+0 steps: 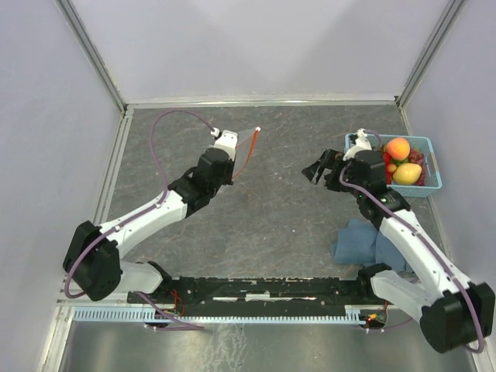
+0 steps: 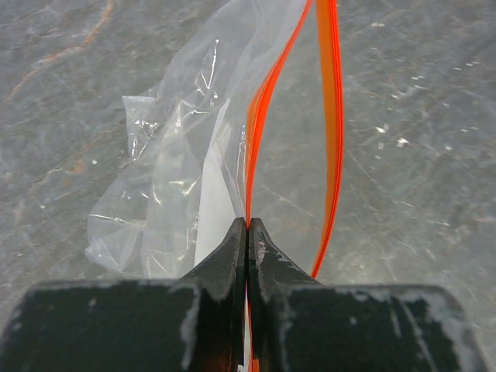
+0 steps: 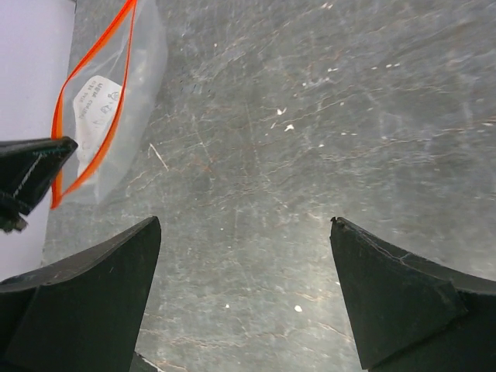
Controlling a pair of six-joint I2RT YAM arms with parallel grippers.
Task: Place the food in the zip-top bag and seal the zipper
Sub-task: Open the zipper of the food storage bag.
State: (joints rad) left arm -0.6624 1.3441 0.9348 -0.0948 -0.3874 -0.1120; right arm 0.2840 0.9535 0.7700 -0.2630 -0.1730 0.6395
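Observation:
The bag is hanging by one side of its zipper (image 2: 255, 139). My right gripper should therefore hold the zipper's free side (image 2: 333, 139) before my left gripper grips again.
My left gripper (image 2: 248, 223) is shut on one side of the red-orange zipper (image 2: 332, 132) of the clear zip-top bag (image 2: 174, 178) and holds the bag off the table, its mouth gaping. In the top view the bag (image 1: 246, 151) hangs by that gripper (image 1: 229, 144). The bag also shows in the right wrist view (image 3: 105, 116) at the far left. My right gripper (image 3: 244, 225) (image 1: 318, 167) is open and empty above bare table, between bag and basket. The food, an orange-red peach (image 1: 397, 147), a yellow mango (image 1: 408, 173), strawberries and grapes, lies in the light-blue basket (image 1: 431, 186).
A blue cloth (image 1: 358, 242) lies crumpled by the right arm's base. White walls and metal rails close in the table at the back and sides. The basket stands at the right wall.

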